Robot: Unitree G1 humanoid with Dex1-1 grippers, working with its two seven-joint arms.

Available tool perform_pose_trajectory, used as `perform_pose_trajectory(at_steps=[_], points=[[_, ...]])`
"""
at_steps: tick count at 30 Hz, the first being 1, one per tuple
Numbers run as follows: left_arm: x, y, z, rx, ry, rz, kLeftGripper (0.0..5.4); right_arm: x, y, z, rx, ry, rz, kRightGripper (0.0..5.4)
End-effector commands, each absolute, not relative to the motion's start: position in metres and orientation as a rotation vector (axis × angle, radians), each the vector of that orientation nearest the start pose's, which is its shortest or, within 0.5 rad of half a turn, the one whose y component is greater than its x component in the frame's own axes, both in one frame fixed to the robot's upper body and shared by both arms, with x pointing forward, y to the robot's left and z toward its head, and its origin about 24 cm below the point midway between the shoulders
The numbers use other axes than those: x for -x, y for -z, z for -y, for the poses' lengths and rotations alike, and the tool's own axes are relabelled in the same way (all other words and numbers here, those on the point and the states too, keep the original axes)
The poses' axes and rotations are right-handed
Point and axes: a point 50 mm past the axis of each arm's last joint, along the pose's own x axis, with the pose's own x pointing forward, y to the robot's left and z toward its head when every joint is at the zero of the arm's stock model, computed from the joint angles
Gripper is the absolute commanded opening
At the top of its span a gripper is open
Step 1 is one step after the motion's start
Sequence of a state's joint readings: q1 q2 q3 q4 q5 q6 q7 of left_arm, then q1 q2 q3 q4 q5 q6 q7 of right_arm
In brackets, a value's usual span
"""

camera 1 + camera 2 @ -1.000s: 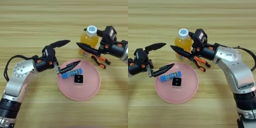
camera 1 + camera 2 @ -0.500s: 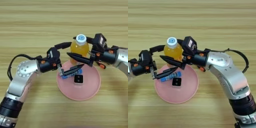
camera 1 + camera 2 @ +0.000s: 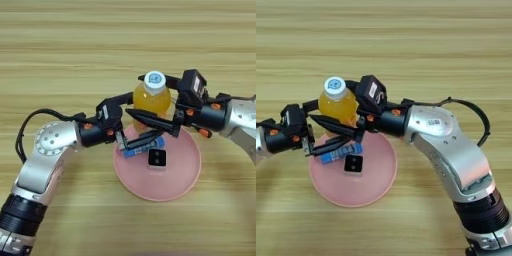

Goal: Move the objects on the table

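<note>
The fingers of both grippers cross around the bottle over the plate (image 3: 153,96), so next my right gripper opens and moves away first. My left gripper will then put the bottle down beside the plate (image 3: 100,85).
My right gripper (image 3: 146,100) is shut on the small orange drink bottle (image 3: 152,99) with a white cap and holds it upright over the far rim of the pink plate (image 3: 177,182). One of its black fingers (image 3: 150,120) crosses in front of the bottle's base. In the plate lies the blue-labelled tube (image 3: 145,148), with a small black square item (image 3: 156,158) beside it. My left gripper (image 3: 331,124) stands open at the plate's left side. Its lower finger hovers above the tube and its upper finger reaches toward the bottle's left side. I cannot make out the pliers.
The wooden table (image 3: 75,45) stretches bare behind and to the left of the plate. The right arm (image 3: 456,150) comes in from the right front, the left arm (image 3: 45,160) from the left front. The two grippers' fingers cross closely above the plate.
My right gripper has carried the bottle leftward from the right of the table to the plate's far rim. The left gripper has stayed by the tube, edging slightly closer.
</note>
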State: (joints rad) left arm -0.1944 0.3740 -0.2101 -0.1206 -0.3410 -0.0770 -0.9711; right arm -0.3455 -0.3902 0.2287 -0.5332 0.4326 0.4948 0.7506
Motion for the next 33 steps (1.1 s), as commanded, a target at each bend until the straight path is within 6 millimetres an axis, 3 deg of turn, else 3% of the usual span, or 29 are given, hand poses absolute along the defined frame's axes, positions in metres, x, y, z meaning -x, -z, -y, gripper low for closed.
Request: perform_pose_trajectory(at_steps=[1,4,18,22,33], points=[[-0.2463,-0.1119,-0.1129,-0.209,1.266,0.272,3.63,-0.2319,-0.1856,0.0797,0.198,-1.270,0.248,3.60],[-0.2466,-0.1121,-0.1130,-0.206,1.263,0.275,3.41,-0.2318,-0.1839,0.0804,0.202,-1.277,0.239,3.60],[-0.2467,-0.1131,-0.1146,-0.197,1.254,0.283,3.38,-0.2331,-0.1811,0.0826,0.195,-1.277,0.224,3.60],[-0.2486,-0.1128,-0.1149,-0.193,1.246,0.288,3.38,-0.2343,-0.1817,0.0834,0.191,-1.273,0.239,4.23],[-0.2498,-0.1126,-0.1157,-0.179,1.225,0.291,3.38,-0.2287,-0.1905,0.0845,0.142,-1.318,0.300,5.33]])
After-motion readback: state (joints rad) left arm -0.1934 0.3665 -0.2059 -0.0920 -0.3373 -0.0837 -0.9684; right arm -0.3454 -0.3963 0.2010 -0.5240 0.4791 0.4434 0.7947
